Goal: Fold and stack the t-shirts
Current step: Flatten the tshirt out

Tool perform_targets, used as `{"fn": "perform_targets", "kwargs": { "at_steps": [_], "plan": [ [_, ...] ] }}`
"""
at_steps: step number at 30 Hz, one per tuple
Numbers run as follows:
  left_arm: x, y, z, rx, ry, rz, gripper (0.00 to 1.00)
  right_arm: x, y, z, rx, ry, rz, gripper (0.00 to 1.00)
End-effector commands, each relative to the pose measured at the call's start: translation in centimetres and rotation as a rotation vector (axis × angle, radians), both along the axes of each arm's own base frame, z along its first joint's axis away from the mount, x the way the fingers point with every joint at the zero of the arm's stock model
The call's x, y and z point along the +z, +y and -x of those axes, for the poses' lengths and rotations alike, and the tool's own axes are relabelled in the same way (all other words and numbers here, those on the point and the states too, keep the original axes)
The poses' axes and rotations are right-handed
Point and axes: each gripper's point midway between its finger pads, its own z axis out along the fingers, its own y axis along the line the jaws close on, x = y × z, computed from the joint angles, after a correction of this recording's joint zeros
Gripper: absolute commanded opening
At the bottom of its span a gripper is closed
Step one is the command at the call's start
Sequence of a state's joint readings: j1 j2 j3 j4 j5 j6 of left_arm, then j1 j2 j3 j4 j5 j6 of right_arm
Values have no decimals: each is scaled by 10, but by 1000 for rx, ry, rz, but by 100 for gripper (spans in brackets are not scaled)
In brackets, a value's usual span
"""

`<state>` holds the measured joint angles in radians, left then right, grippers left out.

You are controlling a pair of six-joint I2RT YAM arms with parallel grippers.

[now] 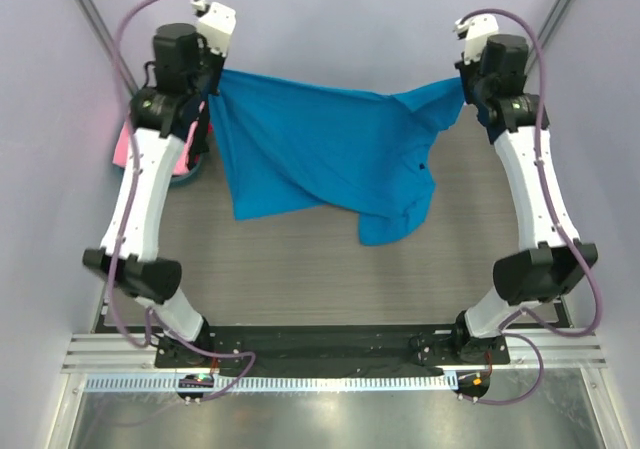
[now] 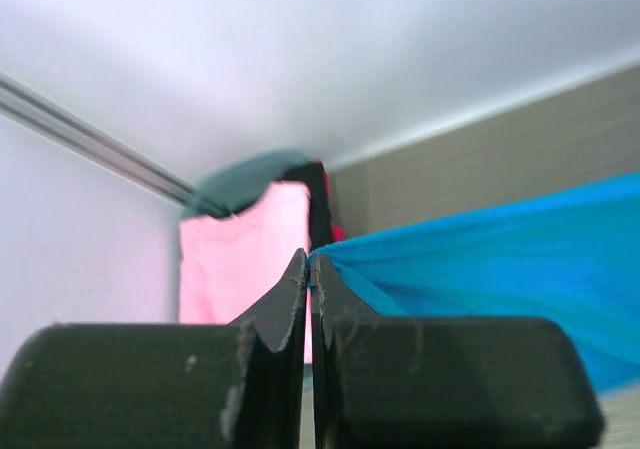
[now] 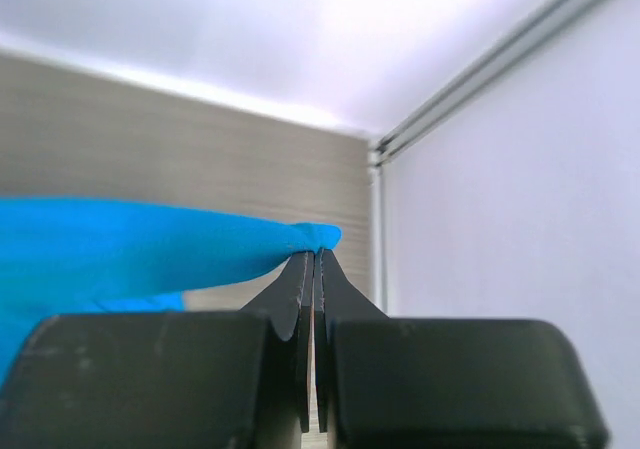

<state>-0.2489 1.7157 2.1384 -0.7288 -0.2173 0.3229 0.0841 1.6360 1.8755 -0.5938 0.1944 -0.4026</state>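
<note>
The blue t-shirt is hanging crooked, its lower part folded diagonally (image 1: 375, 212) toward my right gripper, so I should let go of its corner with my left gripper and grab another edge farther down.
The bright blue t-shirt (image 1: 320, 149) hangs stretched between my two grippers over the far half of the table, its lower part draping onto the wood. My left gripper (image 1: 212, 82) is shut on the shirt's left corner, and in the left wrist view the cloth (image 2: 500, 259) runs off to the right from the shut tips (image 2: 309, 259). My right gripper (image 1: 466, 87) is shut on the right corner, with a bunched edge of cloth (image 3: 130, 244) pinched at the tips (image 3: 316, 252). A pink t-shirt (image 2: 240, 259) and a dark one (image 2: 318, 199) lie over the basket at the far left.
The round teal basket (image 1: 193, 171) stands at the table's left edge behind my left arm, with pink cloth (image 1: 124, 147) hanging over its outer side. Pale walls with metal rails (image 3: 480, 74) close in the left, right and far sides.
</note>
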Motion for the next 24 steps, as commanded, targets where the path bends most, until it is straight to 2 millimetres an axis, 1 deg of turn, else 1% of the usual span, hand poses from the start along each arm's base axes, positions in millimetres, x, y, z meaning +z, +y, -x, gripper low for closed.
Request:
{"fn": "perform_targets", "kwargs": {
  "at_steps": [1, 2, 3, 5, 6, 7, 8, 9, 10, 11, 12, 13, 14, 15, 16, 17, 18, 19, 21, 23, 24],
  "plan": [
    [83, 5, 50, -21, -202, 32, 0, 123, -18, 60, -93, -322, -51, 1],
    [100, 8, 71, -30, -240, 47, 0, 131, -20, 69, -96, -344, -48, 1],
    [100, 8, 80, -40, -238, 48, 0, 151, -23, 92, -100, -396, -53, 1],
    [105, 10, 103, -58, -248, 57, 0, 165, -25, 114, -102, -433, -52, 1],
    [117, 14, 126, -74, -279, 69, 0, 174, -28, 127, -108, -456, -55, 1],
    [114, 15, 136, -82, -272, 67, 0, 184, -28, 149, -104, -482, -60, 1],
    [113, 17, 147, -88, -266, 67, 0, 191, -29, 164, -98, -501, -57, 1],
    [124, 23, 172, -101, -306, 74, 0, 195, -27, 174, -79, -510, -52, 1],
    [117, 25, 179, -104, -288, 62, 0, 202, -28, 198, -68, -535, -49, 1],
    [117, 27, 188, -105, -292, 65, 0, 205, -27, 209, -58, -547, -50, 1],
    [125, 33, 209, -106, -324, 73, 0, 207, -28, 220, -57, -553, -53, 1],
    [122, 34, 217, -116, -317, 68, 0, 209, -28, 234, -56, -554, -58, 1],
    [125, 36, 228, -119, -329, 71, 0, 214, -30, 252, -56, -576, -65, 1],
    [126, 37, 235, -123, -339, 77, 0, 217, -31, 264, -56, -586, -69, 1],
    [129, 40, 252, -133, -358, 84, 0, 213, -31, 273, -53, -572, -71, 1],
    [134, 41, 260, -140, -374, 96, 0, 223, -32, 294, -51, -610, -78, 1],
    [137, 43, 268, -143, -389, 100, 0, 223, -33, 303, -49, -605, -68, 1],
    [142, 45, 278, -146, -414, 105, 0, 226, -34, 312, -51, -621, -63, 1],
    [152, 49, 287, -141, -445, 105, 0, 236, -37, 330, -54, -665, -43, 1],
    [159, 52, 288, -130, -464, 91, 0, 243, -41, 335, -62, -685, 0, 1],
    [160, 53, 286, -125, -463, 85, 0, 246, -43, 333, -78, -692, 12, 1]
  ]
}}
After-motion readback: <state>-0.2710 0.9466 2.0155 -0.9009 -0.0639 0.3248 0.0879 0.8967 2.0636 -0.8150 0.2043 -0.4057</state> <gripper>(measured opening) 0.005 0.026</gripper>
